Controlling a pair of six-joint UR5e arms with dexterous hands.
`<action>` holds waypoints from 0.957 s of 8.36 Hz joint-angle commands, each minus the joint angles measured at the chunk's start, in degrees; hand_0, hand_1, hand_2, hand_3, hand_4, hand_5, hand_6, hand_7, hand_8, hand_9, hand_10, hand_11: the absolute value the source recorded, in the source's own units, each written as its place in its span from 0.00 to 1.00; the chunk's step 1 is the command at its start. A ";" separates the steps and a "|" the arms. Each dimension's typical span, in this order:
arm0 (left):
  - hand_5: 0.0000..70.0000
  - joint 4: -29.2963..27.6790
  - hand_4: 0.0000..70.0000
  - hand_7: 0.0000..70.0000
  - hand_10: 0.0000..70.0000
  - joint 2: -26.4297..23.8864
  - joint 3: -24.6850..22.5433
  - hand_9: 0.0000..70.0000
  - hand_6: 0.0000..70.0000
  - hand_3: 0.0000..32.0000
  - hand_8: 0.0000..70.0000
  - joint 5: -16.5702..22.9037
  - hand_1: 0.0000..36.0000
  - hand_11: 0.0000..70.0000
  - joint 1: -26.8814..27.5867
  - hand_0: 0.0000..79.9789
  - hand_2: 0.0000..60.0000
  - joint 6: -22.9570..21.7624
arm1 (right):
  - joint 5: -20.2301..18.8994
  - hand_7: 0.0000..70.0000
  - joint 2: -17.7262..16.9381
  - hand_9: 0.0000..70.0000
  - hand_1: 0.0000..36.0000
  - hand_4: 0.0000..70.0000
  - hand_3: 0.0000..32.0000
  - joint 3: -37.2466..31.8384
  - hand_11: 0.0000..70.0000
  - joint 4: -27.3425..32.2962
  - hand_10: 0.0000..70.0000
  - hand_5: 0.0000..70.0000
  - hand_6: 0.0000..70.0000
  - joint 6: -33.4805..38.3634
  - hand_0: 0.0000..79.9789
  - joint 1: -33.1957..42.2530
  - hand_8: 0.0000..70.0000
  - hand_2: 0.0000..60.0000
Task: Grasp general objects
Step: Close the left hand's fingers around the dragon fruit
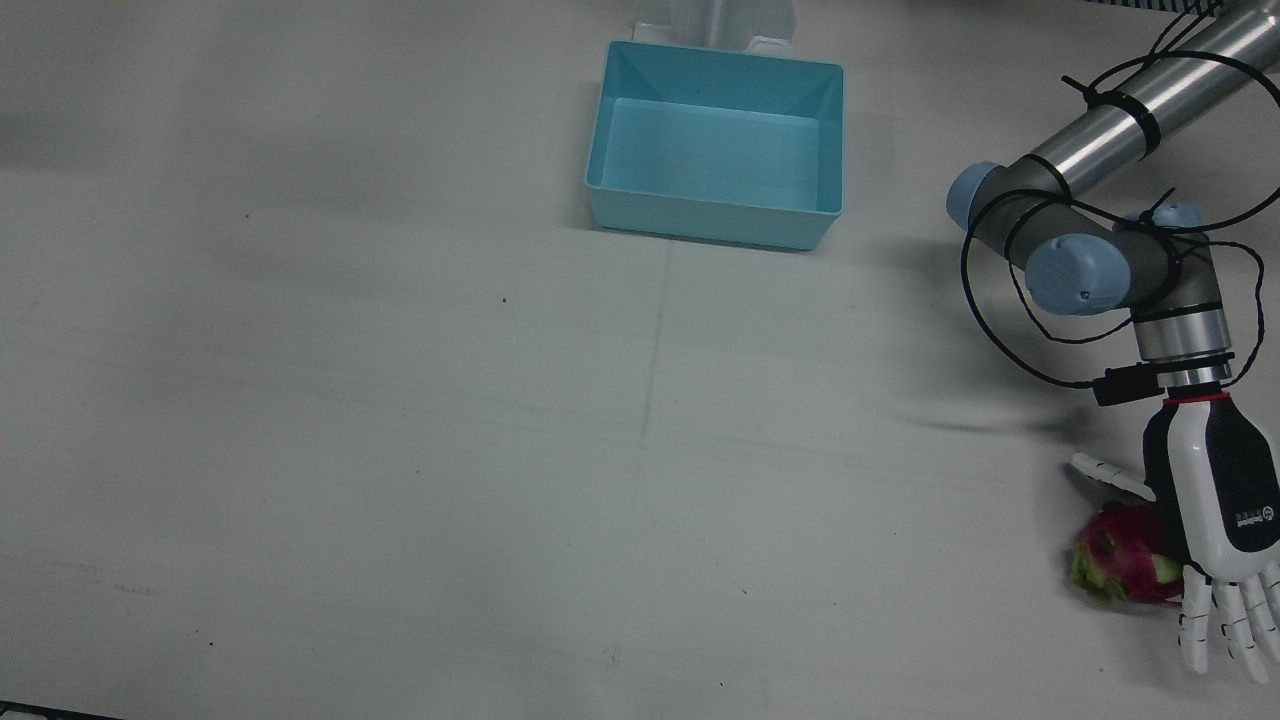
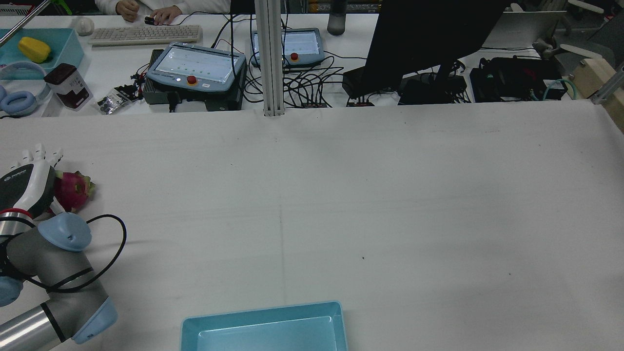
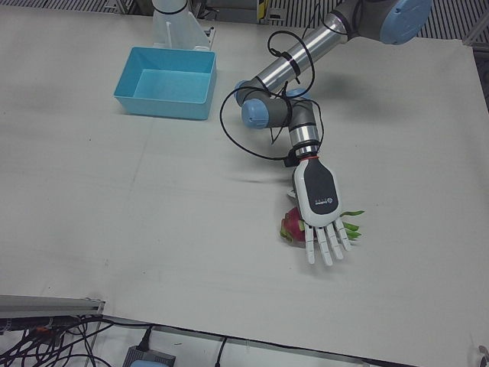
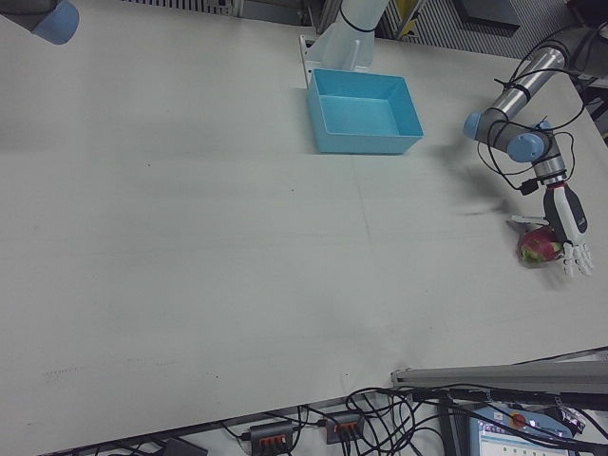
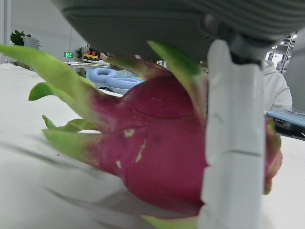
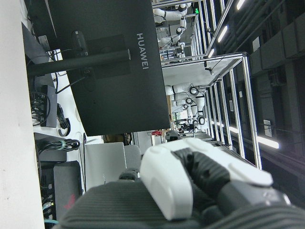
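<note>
I see the pink dragon fruit's green scales (image 5: pixel 78 98) with their curved tips (image 5: pixel 19 53) standing clear in the air, so the scales will stay spread when I lift and carry the dragon fruit.
A pink dragon fruit (image 1: pixel 1120 560) with green scales lies on the white table near its left side, also seen in the rear view (image 2: pixel 73 190), the left-front view (image 3: pixel 290 225) and the right-front view (image 4: pixel 532 249). My left hand (image 1: pixel 1215 500) hovers flat just over it, fingers straight and spread, open, with the thumb out to the side. In the left hand view the fruit (image 5: pixel 157 143) fills the frame under the palm, and one of the fingers (image 5: pixel 233 133) hangs in front of it. My right hand (image 6: pixel 190 191) shows only in its own view, raised off the table; its state is unclear.
A light blue bin (image 1: pixel 700 225) stands empty at the table's robot side, mid-width, also in the rear view (image 2: pixel 263 312). The left arm's black cables (image 1: pixel 1000 300) loop near its wrist. Beyond the table's far edge are a monitor (image 2: pixel 429 39) and teach pendants (image 2: pixel 195 68).
</note>
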 commanded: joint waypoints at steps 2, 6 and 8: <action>1.00 -0.68 0.00 0.13 0.07 -1.30 2.97 0.01 0.12 0.00 0.01 -0.33 1.00 0.16 0.12 1.00 1.00 0.17 | 0.00 0.00 0.00 0.00 0.00 0.00 0.00 0.00 0.00 0.00 0.00 0.00 0.00 0.00 0.00 0.00 0.00 0.00; 1.00 -2.97 0.07 0.44 0.09 -1.39 5.35 0.07 0.23 0.00 0.05 -1.12 1.00 0.18 0.21 1.00 0.68 0.26 | 0.09 0.00 0.00 0.00 0.00 0.00 0.00 -0.09 0.00 0.00 0.00 0.00 0.00 0.00 0.00 0.00 0.00 0.00; 1.00 -2.53 0.13 0.56 0.15 -1.39 5.35 0.14 0.32 0.00 0.12 -3.58 1.00 0.28 0.38 1.00 0.81 0.26 | 0.00 0.00 0.00 0.00 0.00 0.00 0.00 -0.09 0.00 0.00 0.00 0.00 0.00 0.00 0.00 0.00 0.00 0.00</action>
